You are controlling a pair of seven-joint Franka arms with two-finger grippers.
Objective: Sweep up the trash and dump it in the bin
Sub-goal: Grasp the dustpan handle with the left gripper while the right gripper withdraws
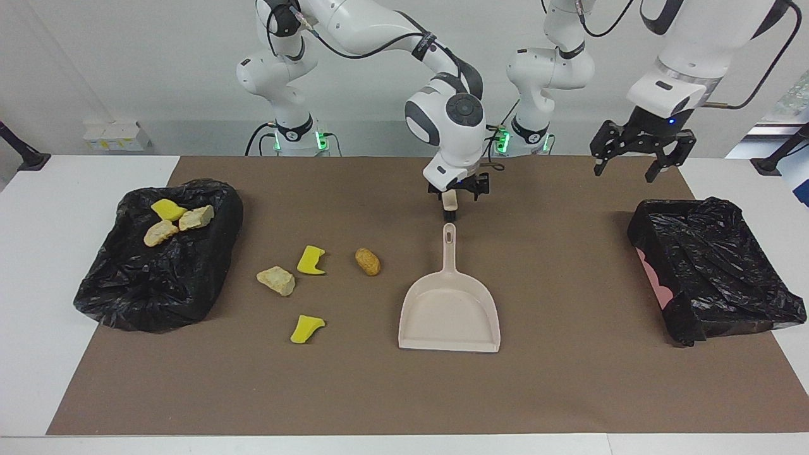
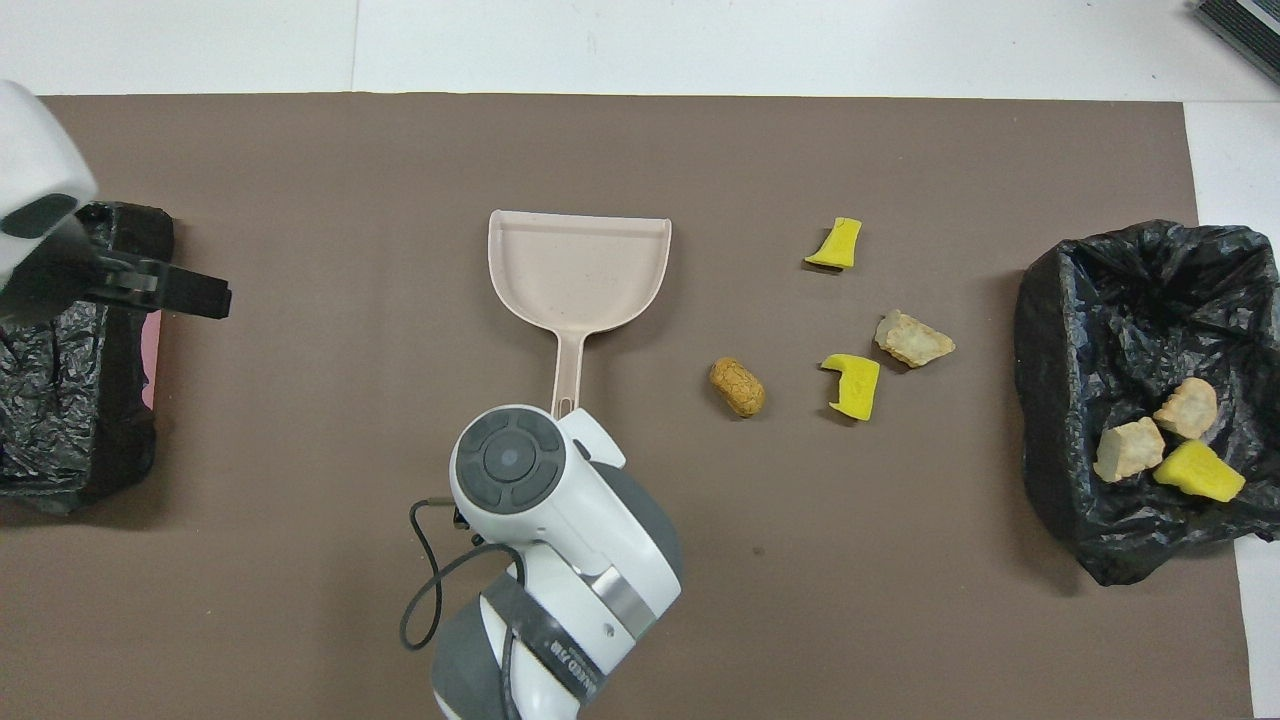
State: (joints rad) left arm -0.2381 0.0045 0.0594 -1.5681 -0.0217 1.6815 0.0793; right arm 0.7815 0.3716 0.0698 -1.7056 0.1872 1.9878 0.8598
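My gripper will sweep the loose trash. The beige dustpan has a low, open front edge, so the trash should slide over it and collect inside.
Loose trash lies on the brown mat: a brown lump, two yellow sponge pieces and a pale foam chunk. Three more scraps rest in the black-bagged bin at the right arm's end. The beige dustpan lies flat beside the brown lump, handle toward the robots. My right gripper hangs open just above the mat past the handle's end, over a short beige bar end. My left gripper hangs open.
A second black-lined pink box stands at the left arm's end, with the left gripper over its inner edge, toward the mat's middle. In the overhead view the right arm's wrist hides the mat below it. White table borders the mat.
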